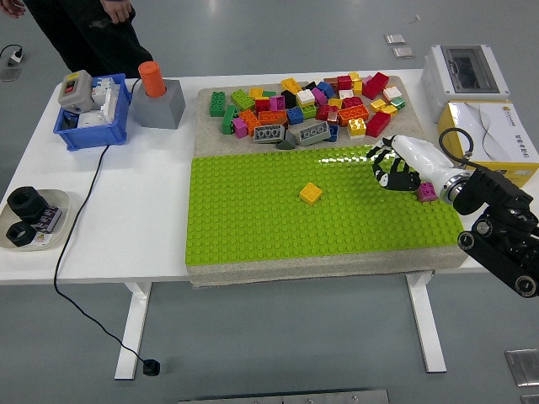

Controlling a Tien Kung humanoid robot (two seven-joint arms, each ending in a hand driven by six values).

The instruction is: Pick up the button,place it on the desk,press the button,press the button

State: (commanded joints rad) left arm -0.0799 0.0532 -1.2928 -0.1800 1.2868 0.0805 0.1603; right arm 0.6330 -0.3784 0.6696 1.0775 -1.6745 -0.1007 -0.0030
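I expect the yellow brick (311, 194) to turn freely into line when I turn it, because it lies crooked across the stud rows of the green baseplate (296, 205).
The button box (75, 91), grey with a yellow panel and a small red button on top, lies in the blue bin (93, 132) at the table's far left. My right hand (393, 167), white with black fingers, hovers over the right end of the green baseplate (253, 219), far from the bin. Its fingers hang loosely spread and hold nothing. My left arm does not show.
An orange cylinder on a grey block (157, 99) stands beside the bin. Loose bricks (312, 105) are heaped behind the baseplate, with a yellow brick (311, 194) and a pink brick (428, 193) on it. A tray with black parts (25, 217) sits at left, boxes (488, 135) at right. A person (84, 25) stands at the far left.
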